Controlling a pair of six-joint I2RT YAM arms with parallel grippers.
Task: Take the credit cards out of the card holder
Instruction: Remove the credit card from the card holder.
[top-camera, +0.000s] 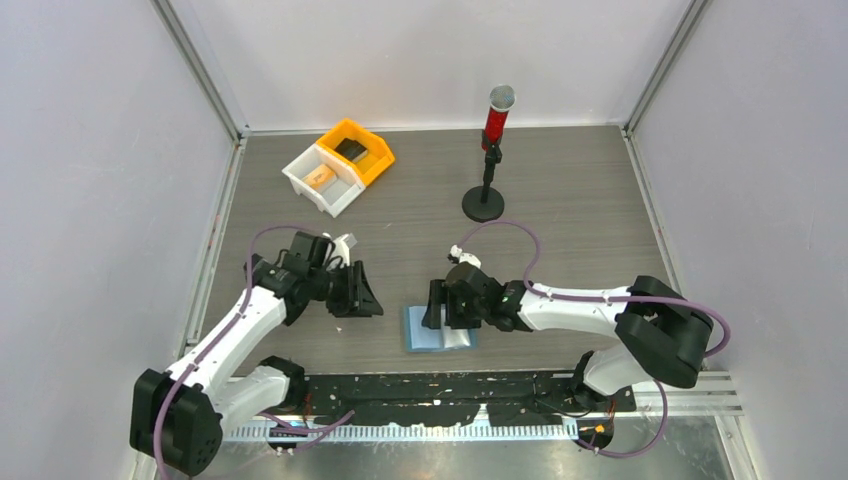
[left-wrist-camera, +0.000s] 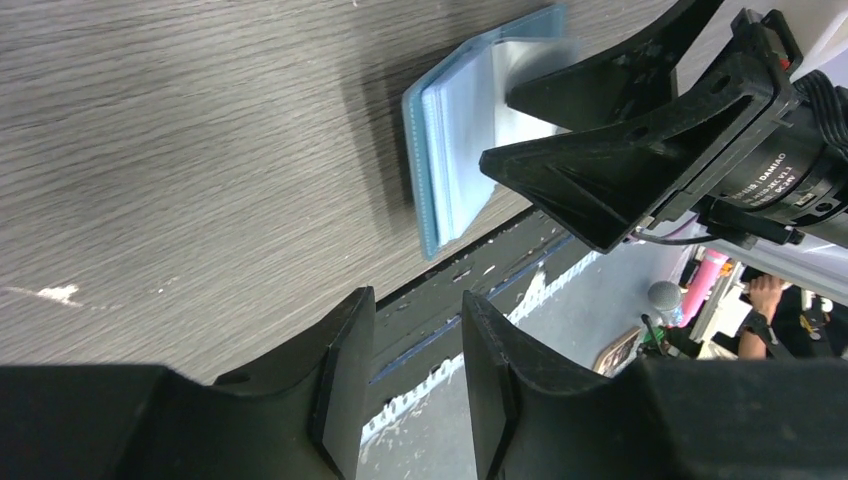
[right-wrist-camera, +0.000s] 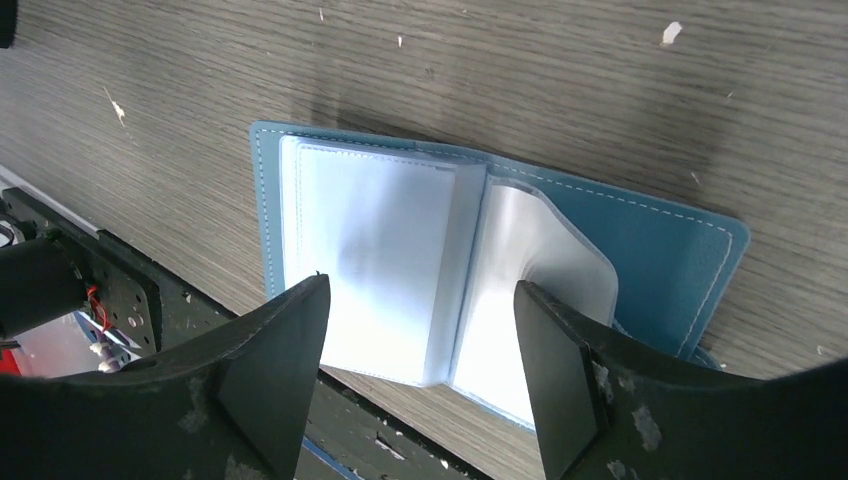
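Note:
The card holder (top-camera: 425, 338) is lying loose under my right gripper. My left gripper should pinch the holder's edge (top-camera: 408, 327) to keep it still while my right gripper turns the sleeves.
The light-blue card holder (top-camera: 425, 337) lies open near the table's front edge, its clear sleeves (right-wrist-camera: 380, 250) fanned and showing no card. My right gripper (right-wrist-camera: 420, 283) hovers just above it, open, with nothing between its fingers. My left gripper (top-camera: 358, 296) is to the holder's left, open and empty; in its own view the jaws (left-wrist-camera: 417, 295) stand apart over the table edge, with the card holder (left-wrist-camera: 450, 150) beyond. One dark credit card (top-camera: 350, 150) lies in the orange bin (top-camera: 372, 158). An orange-tan credit card (top-camera: 322, 177) lies in the white bin (top-camera: 305, 185).
The two bins stand side by side at the back left. A red and black microphone stand (top-camera: 488, 160) is at the back centre. A black perforated rail (top-camera: 450, 400) runs along the near table edge. Grey walls enclose the table on three sides.

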